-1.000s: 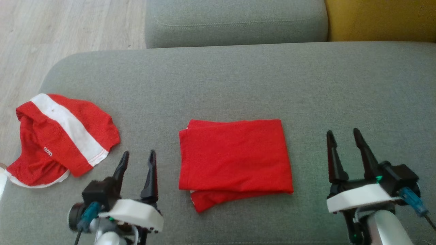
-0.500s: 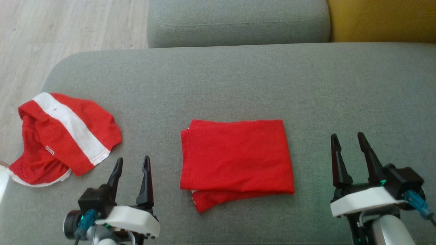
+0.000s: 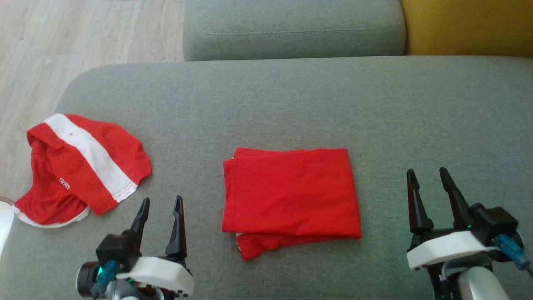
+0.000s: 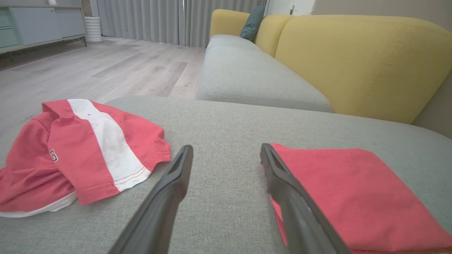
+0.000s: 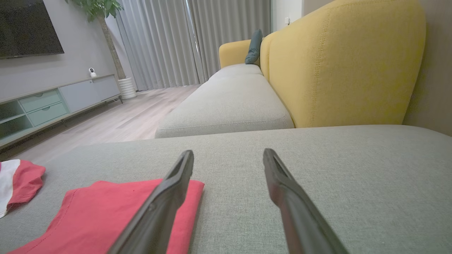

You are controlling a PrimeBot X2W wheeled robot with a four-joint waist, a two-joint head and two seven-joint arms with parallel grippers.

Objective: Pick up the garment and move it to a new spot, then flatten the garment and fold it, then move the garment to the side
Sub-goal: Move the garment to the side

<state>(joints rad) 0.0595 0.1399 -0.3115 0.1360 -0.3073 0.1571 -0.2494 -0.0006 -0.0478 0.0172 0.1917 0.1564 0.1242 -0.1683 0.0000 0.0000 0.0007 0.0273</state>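
My right gripper is facing an edge that is one smooth closed fold [image 3: 354,194], so the red garment [image 3: 290,194] will come along as a folded stack when I pull it aside.
A plain red garment [image 3: 289,196] lies folded into a neat rectangle in the middle of the grey sofa seat [image 3: 291,104]. It also lies at the right in the left wrist view [image 4: 353,190] and at the lower left in the right wrist view [image 5: 102,215]. My left gripper [image 3: 161,202] hovers open to the garment's left, holding nothing. My right gripper [image 3: 428,173] stands open and empty, well right of it. A crumpled red-and-white shirt [image 3: 79,166] rests near the seat's left edge.
The seat's rounded left edge drops to a wooden floor [image 3: 62,50]. Behind are another grey cushion [image 3: 291,29] and a yellow backrest [image 3: 470,27]. A cabinet [image 5: 53,102] stands across the room.
Both grippers have drawn back toward the bottom of the view, away from the folded garment. The camera has shifted slightly. The garment has not moved.
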